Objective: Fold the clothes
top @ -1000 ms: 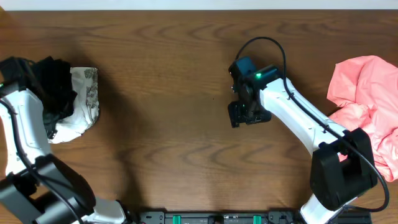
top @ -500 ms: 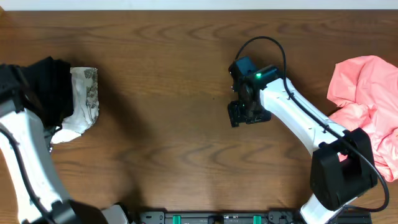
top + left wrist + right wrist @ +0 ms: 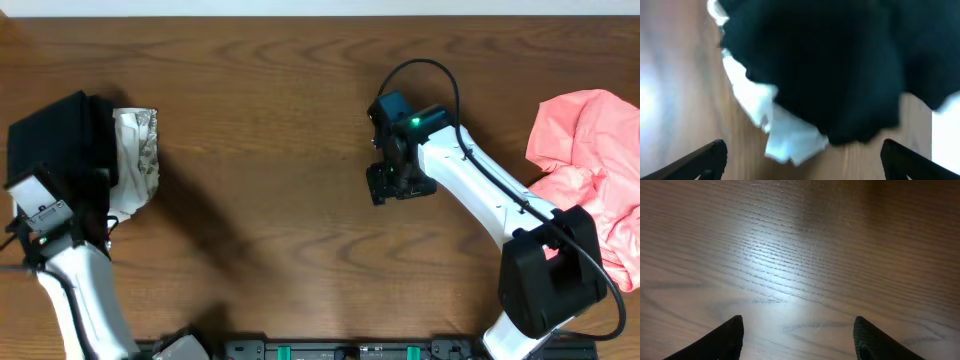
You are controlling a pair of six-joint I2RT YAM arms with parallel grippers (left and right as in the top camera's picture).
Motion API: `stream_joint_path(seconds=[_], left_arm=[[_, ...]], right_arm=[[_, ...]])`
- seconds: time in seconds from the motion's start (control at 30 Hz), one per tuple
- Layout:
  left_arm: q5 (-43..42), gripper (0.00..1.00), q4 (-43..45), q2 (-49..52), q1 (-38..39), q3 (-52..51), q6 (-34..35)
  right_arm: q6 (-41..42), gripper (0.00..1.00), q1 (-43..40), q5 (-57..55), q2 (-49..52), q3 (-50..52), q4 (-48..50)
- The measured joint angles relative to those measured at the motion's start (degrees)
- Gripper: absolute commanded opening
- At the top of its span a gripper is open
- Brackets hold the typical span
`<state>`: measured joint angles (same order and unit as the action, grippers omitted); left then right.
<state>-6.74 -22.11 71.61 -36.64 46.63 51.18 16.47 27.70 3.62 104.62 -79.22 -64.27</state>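
Observation:
The black shirt's near edge [image 3: 799, 116] is crooked on top of the white garment. My left gripper should go back in and pinch the drooping corner [image 3: 852, 134] to make it straight.
A folded black shirt [image 3: 58, 140] lies at the table's far left, on top of a white-grey patterned garment [image 3: 137, 160] that sticks out on its right side. In the left wrist view the black shirt [image 3: 840, 65] fills the top, with the white garment [image 3: 785, 135] poking out below it. My left gripper [image 3: 802, 165] is open at this pile, with both garments between its fingers [image 3: 707, 159]. A salmon-pink garment [image 3: 590, 170] lies crumpled at the right edge. My right gripper [image 3: 400, 186] hangs open over bare wood mid-table, its fingertips [image 3: 722, 340] wide apart.
The left arm [image 3: 45, 215] rises from the front left corner towards the pile. The right arm [image 3: 500, 205] stretches from the front right to the middle. A black cable [image 3: 425, 70] loops behind the right wrist. The wooden table [image 3: 270, 150] lies between the two piles.
The left arm has drawn back from over the pile towards the front edge, uncovering the black shirt. The right arm has not moved.

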Motion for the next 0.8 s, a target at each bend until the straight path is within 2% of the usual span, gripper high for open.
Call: stream_joint_path(seconds=[0.3, 0.47, 0.63, 0.8], left_arm=[[-6.6, 1.00, 9.3, 9.6, -1.6, -0.1, -1.4], [-11.0, 0.90, 10.4, 9.8, -1.6, -0.1, -2.0], [-16.3, 0.91, 8.6, 7.2, -1.6, -0.1, -2.1], [-15.9, 0.94, 4.5, -0.4, -1.6, -0.1, -2.2]], right_arm=[[-0.4, 0.68, 0.0, 0.0, 0.0, 0.0, 0.0], [-0.4, 0.68, 0.0, 0.0, 0.0, 0.0, 0.0], [-0.4, 0.68, 0.0, 0.0, 0.0, 0.0, 0.0], [-0.4, 0.68, 0.0, 0.0, 0.0, 0.0, 0.0]])
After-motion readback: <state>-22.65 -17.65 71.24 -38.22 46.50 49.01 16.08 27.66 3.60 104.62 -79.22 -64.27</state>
